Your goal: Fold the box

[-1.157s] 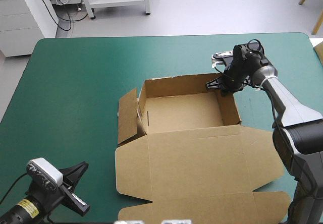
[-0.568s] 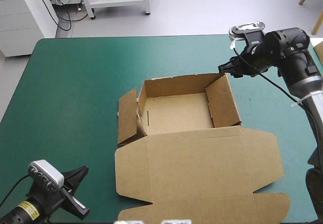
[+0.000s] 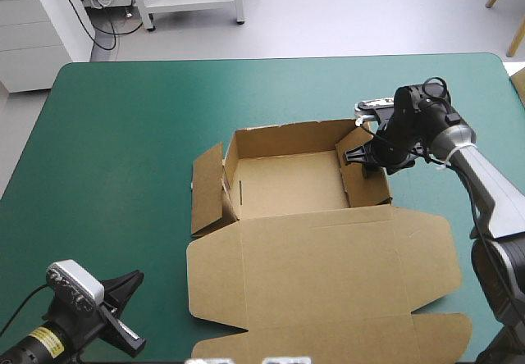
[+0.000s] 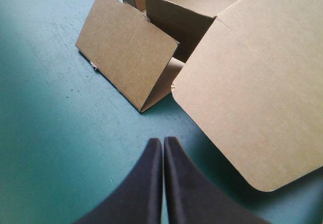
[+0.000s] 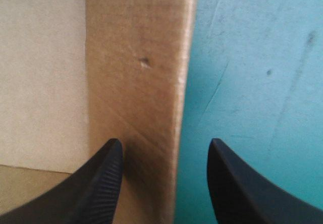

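Note:
I expect the lid (image 3: pixel 324 270) to come along, still spread open, when I lift the box by its side, because the lid joins the tray along one continuous crease (image 3: pixel 314 211).
The brown box (image 3: pixel 287 184) stands mid-table as an open tray, its lid (image 3: pixel 320 274) lying flat toward the front edge. My right gripper (image 3: pixel 362 152) is open and astride the top edge of the right wall (image 3: pixel 367 179). In the right wrist view this gripper (image 5: pixel 165 143) has one finger inside the tray and the other outside the wall (image 5: pixel 136 82), over the cover. The left flap (image 3: pixel 207 190) leans outward. My left gripper (image 3: pixel 131 280) is shut near the front left corner. In the left wrist view this gripper (image 4: pixel 162 142) holds nothing, with the flap (image 4: pixel 126 47) and lid (image 4: pixel 257 93) ahead.
The lid's tabs (image 3: pixel 439 331) reach close to the table's front edge. Bare teal-green cover (image 3: pixel 123 151) spreads left of the box and beyond its back wall (image 3: pixel 287 138). The table's right edge (image 3: pixel 513 85) lies just past the right arm.
My right gripper rose from the box's far right corner, swung out past it, then came back down over the right wall, which now leans inward. The left arm stayed put.

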